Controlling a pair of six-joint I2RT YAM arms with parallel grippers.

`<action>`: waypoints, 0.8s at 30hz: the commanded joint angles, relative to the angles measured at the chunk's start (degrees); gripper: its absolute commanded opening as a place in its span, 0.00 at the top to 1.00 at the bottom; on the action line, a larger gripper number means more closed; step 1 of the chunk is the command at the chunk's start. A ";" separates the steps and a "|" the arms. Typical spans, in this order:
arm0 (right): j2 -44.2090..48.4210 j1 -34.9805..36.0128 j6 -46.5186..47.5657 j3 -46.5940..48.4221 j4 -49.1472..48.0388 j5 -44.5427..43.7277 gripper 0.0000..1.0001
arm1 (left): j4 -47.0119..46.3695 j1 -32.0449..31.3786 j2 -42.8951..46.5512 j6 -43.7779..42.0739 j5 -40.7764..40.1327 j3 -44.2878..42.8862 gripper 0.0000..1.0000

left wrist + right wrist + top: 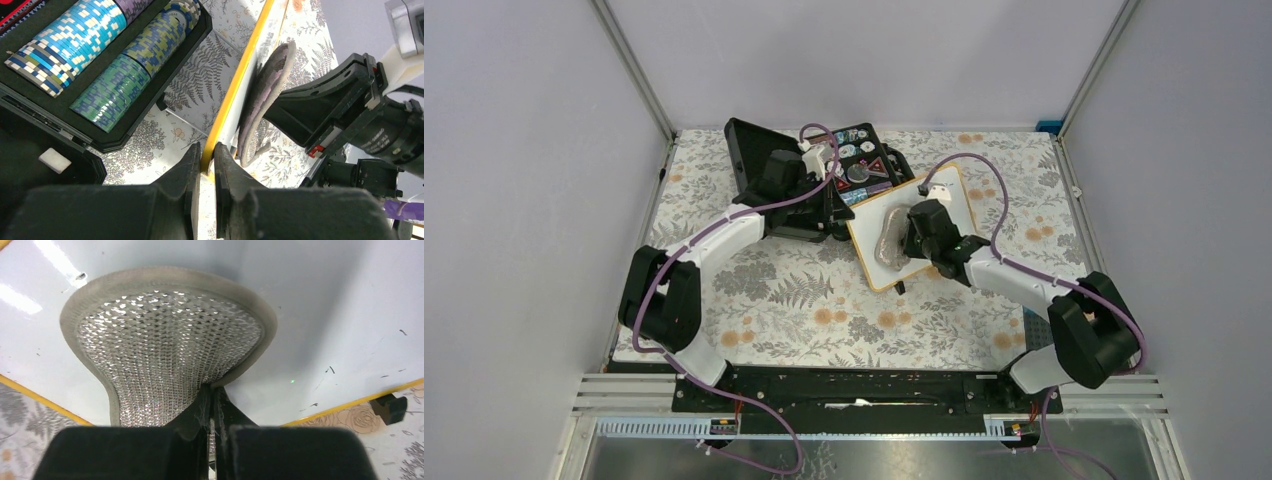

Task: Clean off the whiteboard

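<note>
Next, my right gripper wipes back toward the whiteboard's opposite end, because the cloth is close to the frame at my left gripper and there are dark marks next to the cloth.
The whiteboard has a yellow frame and stands tilted up off the table right of centre. My left gripper is shut on its left edge; in the left wrist view the fingers pinch the yellow frame. My right gripper is shut on a grey silvery mesh cloth and presses it against the board's white face. In the right wrist view the gripper holds the cloth by its side edge, spread out flat on the board. A few small dark marks show near the board's lower edge.
An open black case with stacks of poker chips lies just behind and left of the board. The board's black foot hangs over the floral tablecloth. Grey walls enclose the table.
</note>
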State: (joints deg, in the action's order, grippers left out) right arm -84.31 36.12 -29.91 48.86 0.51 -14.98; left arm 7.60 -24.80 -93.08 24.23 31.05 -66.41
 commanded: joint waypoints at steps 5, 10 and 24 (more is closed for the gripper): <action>2.68 -23.77 -2.86 -12.91 -9.77 11.54 1.00 | 1.37 -1.31 0.48 0.42 1.70 -1.41 1.00; 2.75 -25.84 0.29 -10.74 -8.68 12.85 1.00 | 1.27 -1.31 0.90 0.47 1.66 -1.34 1.00; 1.20 -2.15 4.23 9.45 -6.07 1.63 1.00 | 1.40 -1.31 -0.08 -0.05 0.71 -1.13 1.00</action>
State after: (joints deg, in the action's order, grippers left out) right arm -82.41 33.74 -27.38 55.20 -3.42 -9.45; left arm 6.83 -25.91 -93.10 24.60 32.32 -66.63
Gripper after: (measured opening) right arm 0.022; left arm 0.116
